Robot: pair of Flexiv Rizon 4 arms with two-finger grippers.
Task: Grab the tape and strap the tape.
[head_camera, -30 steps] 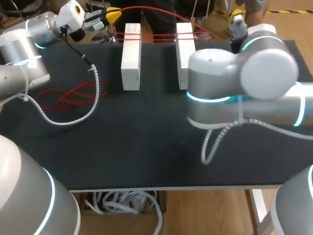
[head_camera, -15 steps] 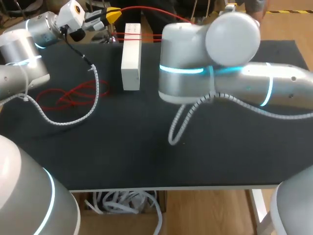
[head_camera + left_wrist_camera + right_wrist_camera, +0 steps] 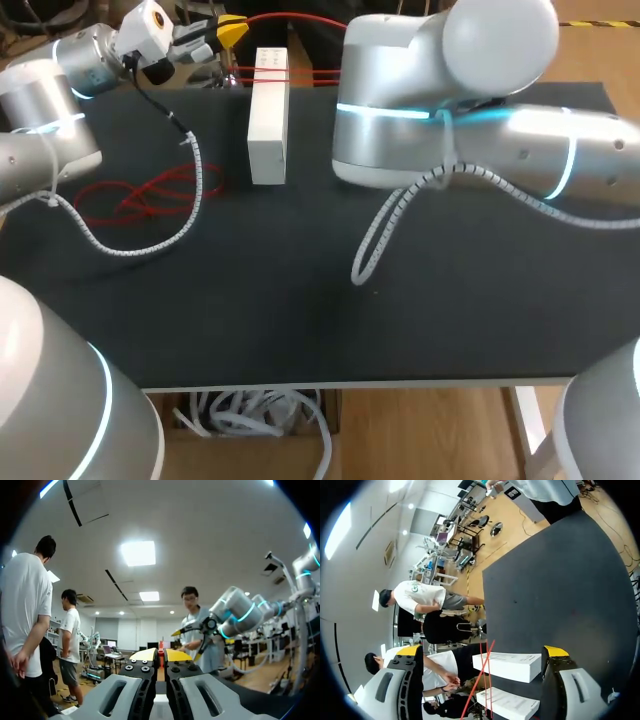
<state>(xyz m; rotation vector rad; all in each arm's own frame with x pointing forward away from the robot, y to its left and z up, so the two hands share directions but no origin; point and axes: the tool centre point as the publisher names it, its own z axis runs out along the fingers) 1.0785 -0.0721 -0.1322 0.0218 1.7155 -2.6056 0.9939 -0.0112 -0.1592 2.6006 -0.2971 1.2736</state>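
Observation:
My left gripper should have the red tape (image 3: 310, 17) sagging from it in a slack curve when I carry the tape's other end toward that gripper, because the tape bows from it.
The red tape (image 3: 300, 72) is a thin red line stretched across the table's far edge, over a white block (image 3: 268, 115). Its slack lies in loose loops (image 3: 150, 195) at the left. My left gripper (image 3: 225, 30) is at the far left corner, shut on one end of the tape; in the left wrist view its yellow tips (image 3: 161, 656) are pressed together with a bit of red between them. My right gripper (image 3: 482, 651) is wide open above two white blocks (image 3: 507, 666) and the red tape (image 3: 482, 680). In the head view the right arm (image 3: 440, 90) hides the second block.
A white spiral cable sleeve (image 3: 130, 245) from my left arm trails over the black table (image 3: 250, 300) by the red loops. A similar sleeve loop (image 3: 385, 235) hangs from my right arm over the table's middle.
My right arm has swung left and toward the far edge, now covering the right white block. The left arm and the tape have not moved.

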